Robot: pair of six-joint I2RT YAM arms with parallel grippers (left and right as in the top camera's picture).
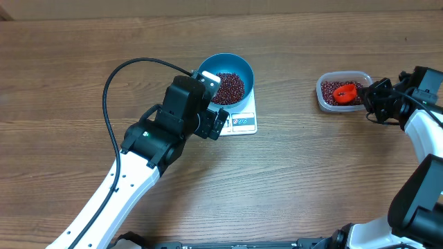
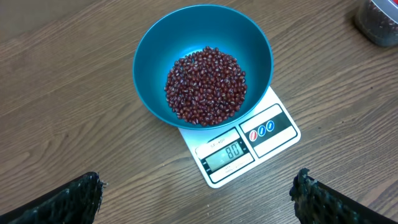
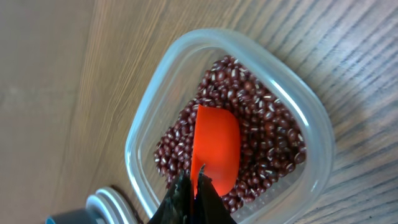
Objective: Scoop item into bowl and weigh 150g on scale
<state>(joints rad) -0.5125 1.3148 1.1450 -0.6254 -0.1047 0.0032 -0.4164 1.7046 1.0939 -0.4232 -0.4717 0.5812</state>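
My right gripper needs to turn the orange scoop (image 1: 344, 93) upright at the tub's near end (image 1: 365, 81), since it lies slanted over the beans, and then dig through them.
The blue bowl (image 1: 239, 64) (image 2: 149, 56) stands on the white scale (image 1: 243, 123) (image 2: 273, 134), whose lit display (image 2: 227, 154) shows digits that look like 80. A heap of maroon beans (image 1: 228, 86) (image 2: 206, 84) lies in the bowl. My left gripper (image 1: 218, 102) (image 2: 199, 190) hovers over the scale's near edge, wide open, nothing between its fingers. At the right, more beans (image 3: 267, 124) fill a clear tub (image 1: 322, 93) (image 3: 140, 134). An orange scoop (image 1: 344, 90) (image 3: 217, 146) rests on them, and my right gripper (image 1: 363, 95) (image 3: 194, 177) is shut on its near end.
The tub (image 2: 379, 18) also shows at the top right corner of the left wrist view. The white scale with the blue bowl shows beyond the tub at the bottom left of the right wrist view. Bare wooden table (image 1: 291, 180) surrounds everything.
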